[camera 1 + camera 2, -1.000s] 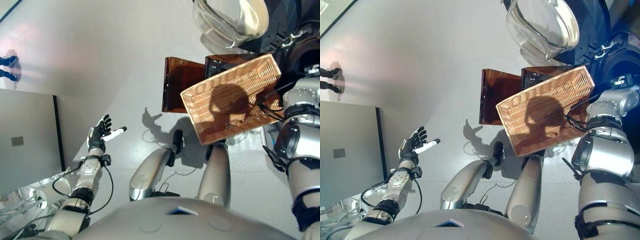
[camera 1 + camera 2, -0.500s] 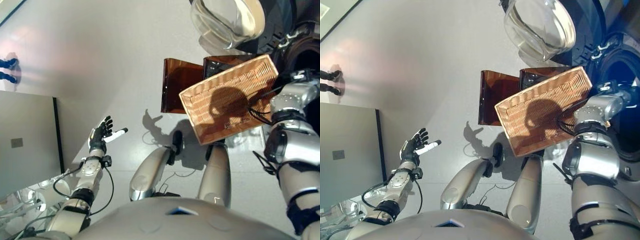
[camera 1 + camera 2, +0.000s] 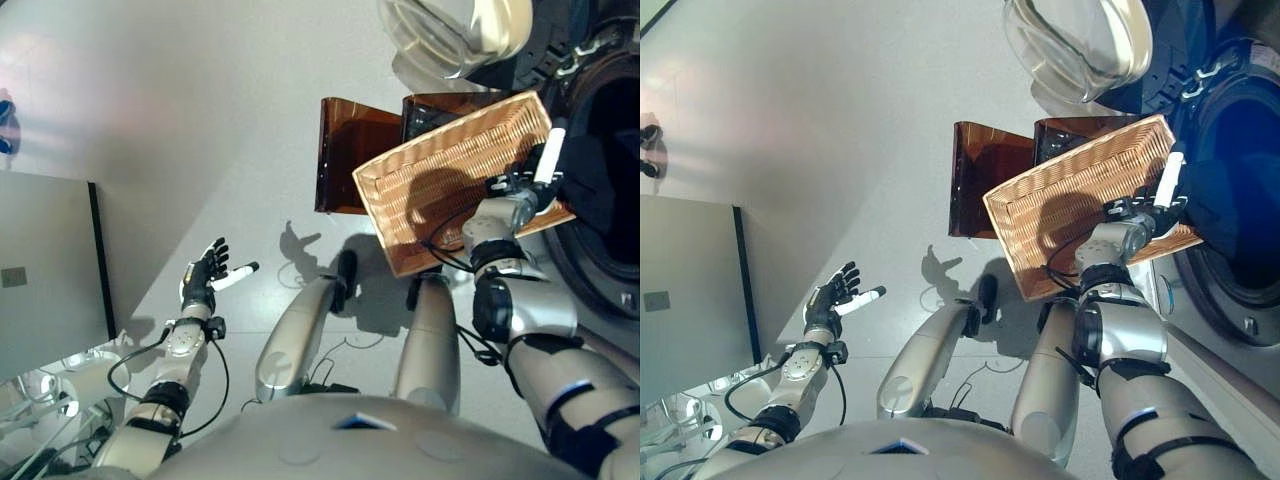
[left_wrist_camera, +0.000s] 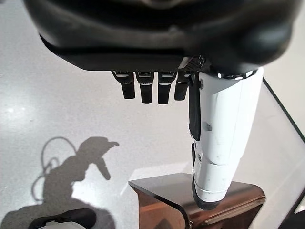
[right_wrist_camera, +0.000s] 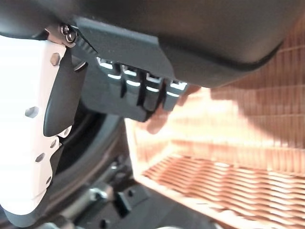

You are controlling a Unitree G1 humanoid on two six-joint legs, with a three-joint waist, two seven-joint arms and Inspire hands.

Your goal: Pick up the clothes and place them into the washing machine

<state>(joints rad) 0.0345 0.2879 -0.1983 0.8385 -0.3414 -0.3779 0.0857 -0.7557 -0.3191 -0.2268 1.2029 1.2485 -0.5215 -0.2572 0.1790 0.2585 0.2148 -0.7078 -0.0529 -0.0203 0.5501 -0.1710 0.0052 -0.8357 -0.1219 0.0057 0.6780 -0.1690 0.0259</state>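
I expect the dark cloth [image 3: 590, 178] to come loose and hang down below my fingers when I lift it, because it hangs loosely past the basket's rim [image 3: 562, 214].
The wicker basket [image 3: 430, 190] stands tilted before the washing machine and holds nothing; a dark cloth shows by my right hand's fingers, at the basket's right end. My right hand [image 3: 520, 190] hovers at the basket's right rim, beside the dark drum opening [image 3: 605, 170], open and empty, its white thumb [image 3: 545, 155] pointing up. The right wrist view shows the basket's woven inside [image 5: 238, 181] past the fingers [image 5: 138, 90]. My left hand [image 3: 203, 283] is open over the floor at the lower left, fingers spread, holding nothing.
The washer's glass door [image 3: 450, 30] stands swung open at the top. A brown translucent stand [image 3: 345, 150] sits on the floor behind the basket. A grey cabinet [image 3: 45, 260] fills the left side.
My right hand has come into sight from the drum side and now sits at the basket's right rim. The camera has turned a little to the right. The left hand has hardly moved.
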